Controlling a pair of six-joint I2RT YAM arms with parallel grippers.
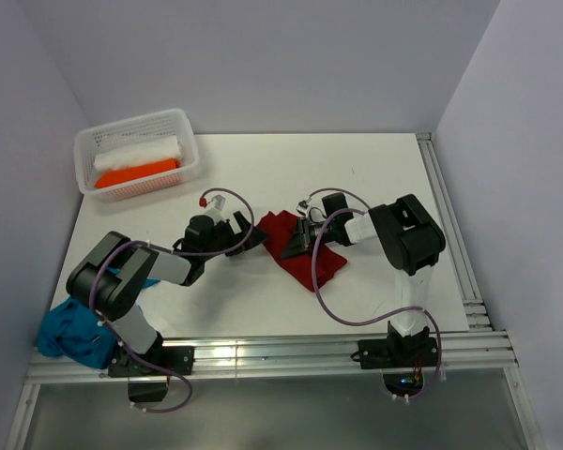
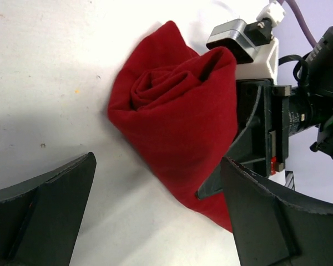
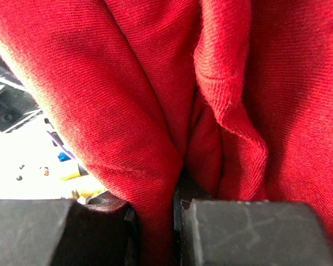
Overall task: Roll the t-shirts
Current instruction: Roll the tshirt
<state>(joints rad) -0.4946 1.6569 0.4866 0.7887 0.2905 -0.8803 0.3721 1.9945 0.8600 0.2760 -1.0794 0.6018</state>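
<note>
The dark red t-shirt's middle has my right gripper on it, and my left gripper should hold the t-shirt's spiral end before my right gripper goes to the t-shirt's near end.
The dark red t-shirt lies partly rolled in the middle of the table. In the left wrist view it shows a spiral roll at its end. My right gripper is shut on a fold of the red cloth, which fills the right wrist view. My left gripper is open and empty just left of the shirt, its fingers apart on either side of the bare table. The teal blue t-shirt lies bunched at the table's near left corner, beside the left arm's base.
A white perforated basket at the back left holds a white roll and an orange roll. Aluminium rails run along the right and near table edges. Grey walls enclose the table.
</note>
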